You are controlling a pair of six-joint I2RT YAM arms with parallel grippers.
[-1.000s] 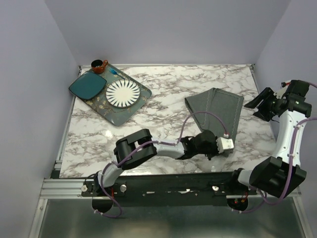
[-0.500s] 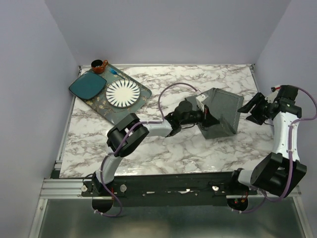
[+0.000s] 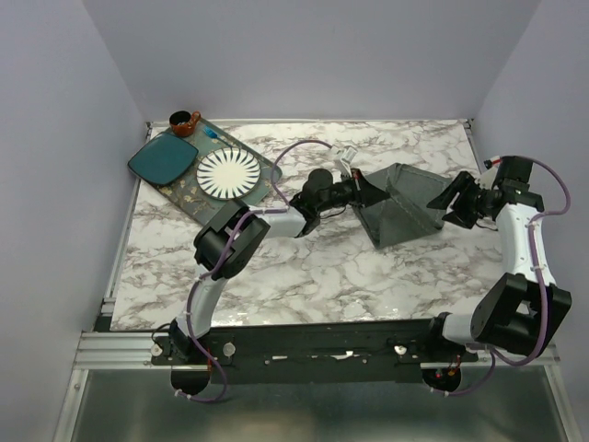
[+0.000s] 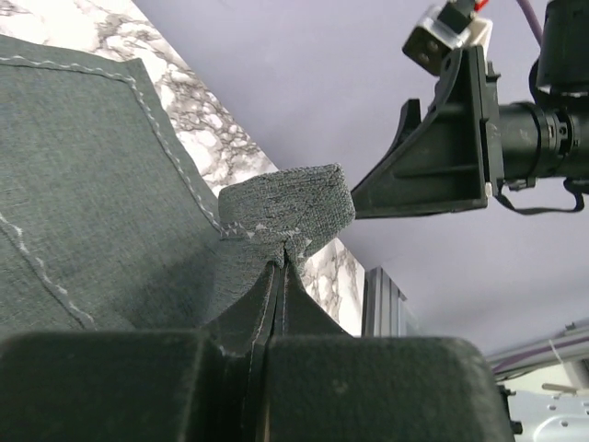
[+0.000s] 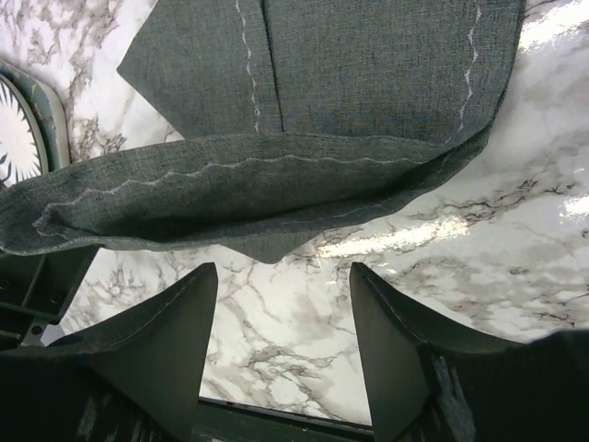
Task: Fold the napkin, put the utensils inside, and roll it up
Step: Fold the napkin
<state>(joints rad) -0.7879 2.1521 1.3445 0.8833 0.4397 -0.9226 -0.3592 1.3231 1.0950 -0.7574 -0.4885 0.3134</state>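
The napkin's lifted edge (image 3: 414, 204) is stretched across over the napkin's flat layer (image 3: 379, 178), so my left gripper should keep lowering the edge and let go when it lies flat.
The dark grey napkin (image 3: 409, 210) lies on the marble table at centre right, partly folded, with one edge lifted. My left gripper (image 3: 375, 191) is shut on that lifted edge; in the left wrist view the cloth (image 4: 110, 184) bunches right at the shut fingertips of the gripper (image 4: 283, 253). My right gripper (image 3: 454, 207) hovers at the napkin's right side, open with nothing in it. Seen from the right wrist, the gripper (image 5: 283, 308) stands over bare marble just short of the raised fold (image 5: 258, 184). A blue utensil is on the tray.
At the back left a grey tray (image 3: 241, 210) holds a teal square plate (image 3: 161, 158) and a white ribbed plate (image 3: 227, 174). A small brown cup (image 3: 184, 122) stands at the tray's far corner. The table's right edge rail (image 3: 483, 161) is close behind the right gripper.
The left gripper has carried the napkin's edge from the near side up and back to the left, folding the cloth over. The right gripper has moved left, close to the napkin.
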